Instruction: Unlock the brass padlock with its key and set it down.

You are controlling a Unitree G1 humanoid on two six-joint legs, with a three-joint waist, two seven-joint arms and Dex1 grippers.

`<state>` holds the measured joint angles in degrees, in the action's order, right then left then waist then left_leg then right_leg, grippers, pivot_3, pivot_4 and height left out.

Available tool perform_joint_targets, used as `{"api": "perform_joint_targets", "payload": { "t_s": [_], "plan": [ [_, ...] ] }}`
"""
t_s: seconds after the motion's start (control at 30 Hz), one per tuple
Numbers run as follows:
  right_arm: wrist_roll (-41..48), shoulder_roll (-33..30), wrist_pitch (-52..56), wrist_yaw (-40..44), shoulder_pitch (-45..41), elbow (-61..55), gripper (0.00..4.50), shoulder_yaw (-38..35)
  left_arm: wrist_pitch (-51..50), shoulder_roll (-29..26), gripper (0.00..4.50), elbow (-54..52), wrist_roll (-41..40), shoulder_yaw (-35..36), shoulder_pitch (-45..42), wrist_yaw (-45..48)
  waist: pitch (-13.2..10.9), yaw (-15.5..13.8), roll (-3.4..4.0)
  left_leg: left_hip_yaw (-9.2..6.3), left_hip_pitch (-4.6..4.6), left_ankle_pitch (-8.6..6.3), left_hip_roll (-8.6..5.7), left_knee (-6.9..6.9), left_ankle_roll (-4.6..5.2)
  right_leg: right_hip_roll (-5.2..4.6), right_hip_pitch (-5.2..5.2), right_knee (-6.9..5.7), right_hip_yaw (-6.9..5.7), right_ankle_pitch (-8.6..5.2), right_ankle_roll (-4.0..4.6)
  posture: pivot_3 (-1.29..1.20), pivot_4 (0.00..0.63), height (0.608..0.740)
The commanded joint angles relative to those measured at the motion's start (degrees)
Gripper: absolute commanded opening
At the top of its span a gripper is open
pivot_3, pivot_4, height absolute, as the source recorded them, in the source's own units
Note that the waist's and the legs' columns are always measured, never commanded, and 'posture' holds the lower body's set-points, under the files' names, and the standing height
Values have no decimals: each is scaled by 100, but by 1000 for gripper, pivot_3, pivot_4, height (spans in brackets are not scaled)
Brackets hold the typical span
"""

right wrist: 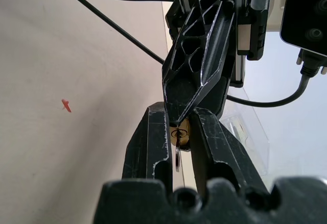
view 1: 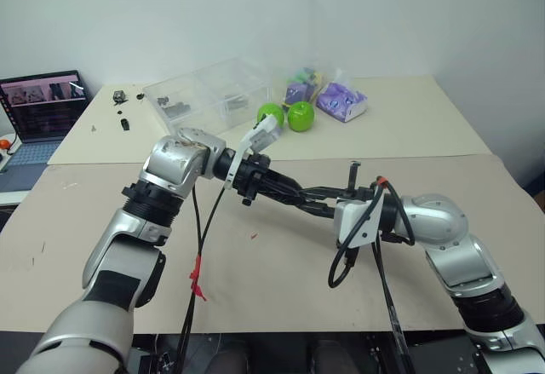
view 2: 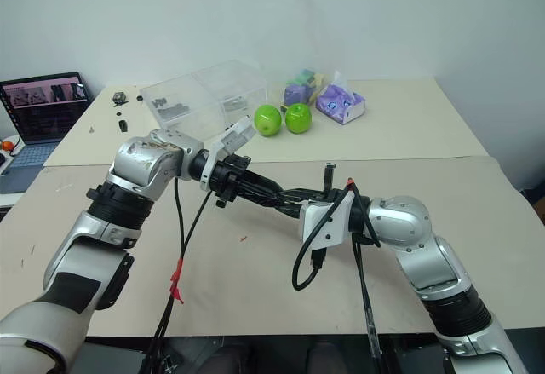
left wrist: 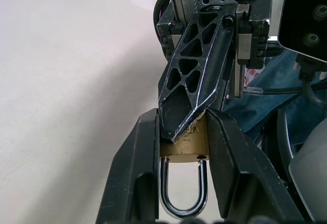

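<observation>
The shackle's loose end [left wrist: 202,163] is clear of its hole, so next my left gripper lets go of the padlock's body, moves back and pushes the shackle open [left wrist: 185,213] with closed fingers.
Above the middle of the table my two grippers meet tip to tip. My left gripper [left wrist: 182,124] is shut on the brass padlock [left wrist: 187,148], clamping its gold body between both fingers. The silvery shackle [left wrist: 184,203] loops back toward the wrist. My right gripper [right wrist: 178,113] comes in from the opposite side, its fingers also closed on the padlock's gold body, with the thin silvery key [right wrist: 177,158] free between them. The key runs to the padlock's keyhole face [right wrist: 180,132]. In the head view the meeting point [view 1: 328,198] is a dark cluster where the padlock is hidden.
Two green apples [view 1: 300,116] lie at the back next to a clear plastic box [view 1: 209,93] and purple packets [view 1: 341,100]. A laptop [view 1: 43,106] stands far left. A small red speck [view 1: 254,236] lies on the tan table [view 1: 272,280] under the arms.
</observation>
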<state>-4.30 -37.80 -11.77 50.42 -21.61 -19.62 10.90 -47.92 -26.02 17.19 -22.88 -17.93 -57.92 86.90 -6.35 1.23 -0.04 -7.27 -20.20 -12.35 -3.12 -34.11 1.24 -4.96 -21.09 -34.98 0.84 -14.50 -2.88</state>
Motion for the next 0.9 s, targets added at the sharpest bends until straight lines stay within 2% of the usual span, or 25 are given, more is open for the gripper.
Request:
{"api": "perform_joint_targets", "payload": {
  "t_s": [0.03, 0.2, 0.27, 0.3, 0.33, 0.37, 0.4, 0.53, 0.73, 0.9],
  "plan": [
    [80, 19, -71, -158, -161, -74, 121, -192, 77, -12, 819, -177, -84, 24, -92, 74, 0, 0, 0, 0, 0, 0, 0, 0, 0, 0, 0, 0, 0, 0, 0, 0, 150, 740],
    [35, 9, -110, -177, -178, -64, 121, -205, 116, -4, 819, -140, -40, 21, -85, 26, 0, 1, 0, 0, 0, 0, 0, 0, 0, 0, 0, 0, 0, 0, 0, 0, 150, 740],
    [32, -1, -104, -156, -178, -60, 121, -192, 30, 23, 1818, -107, -52, 74, -103, -80, 0, 0, 0, 0, 0, 0, 0, 0, 0, 0, 0, 0, 0, 0, 0, 0, 150, 740],
    [33, -2, -102, -152, -176, -59, 121, -188, -39, 23, 1938, -102, -95, 98, -121, -72, 0, 0, 0, 0, 0, 0, 0, 0, 0, 0, 0, 0, 0, 0, 0, 0, 150, 740],
    [33, -3, -104, -151, -175, -55, 121, -186, -83, 22, 2318, -98, -128, 110, -132, -62, 0, 1, 0, 0, 0, 0, 0, 0, 0, 0, 0, 0, 0, 0, 0, 0, 150, 740],
    [34, -3, -108, -150, -175, -51, 121, -185, -112, 23, 2959, -98, -151, 136, -146, -79, 0, 0, 0, 0, 0, 0, 0, 0, 0, 0, 0, 0, 0, 0, 0, 0, 150, 740],
    [35, -4, -111, -149, -178, -44, 121, -184, -128, 26, 3070, -95, -163, 156, -156, -95, 0, -1, 0, 0, 0, 0, 0, 0, 0, 0, 0, 0, 0, 0, 0, 0, 150, 740],
    [43, -40, -150, -145, -182, 33, 121, -191, -141, -116, 4443, -180, -278, 276, -269, 65, 0, 4, 0, 0, 0, 0, 0, 0, 0, 0, 0, 0, 0, 0, 0, 0, 150, 740],
    [46, -77, -204, -163, -168, 193, 121, -245, -68, -443, 4443, -160, -459, 502, -474, 245, -1, 24, 0, 0, 0, 0, 0, 0, 0, 0, -1, -1, 0, 0, 0, 0, 150, 740],
    [103, -165, -202, -181, -126, 409, 121, -381, 401, -542, 4443, 603, -216, 877, -819, -295, -1, 31, -2, -1, 1, 0, 0, 0, 0, 0, 0, -1, -1, 0, 0, 0, 150, 740]
  ]
}}
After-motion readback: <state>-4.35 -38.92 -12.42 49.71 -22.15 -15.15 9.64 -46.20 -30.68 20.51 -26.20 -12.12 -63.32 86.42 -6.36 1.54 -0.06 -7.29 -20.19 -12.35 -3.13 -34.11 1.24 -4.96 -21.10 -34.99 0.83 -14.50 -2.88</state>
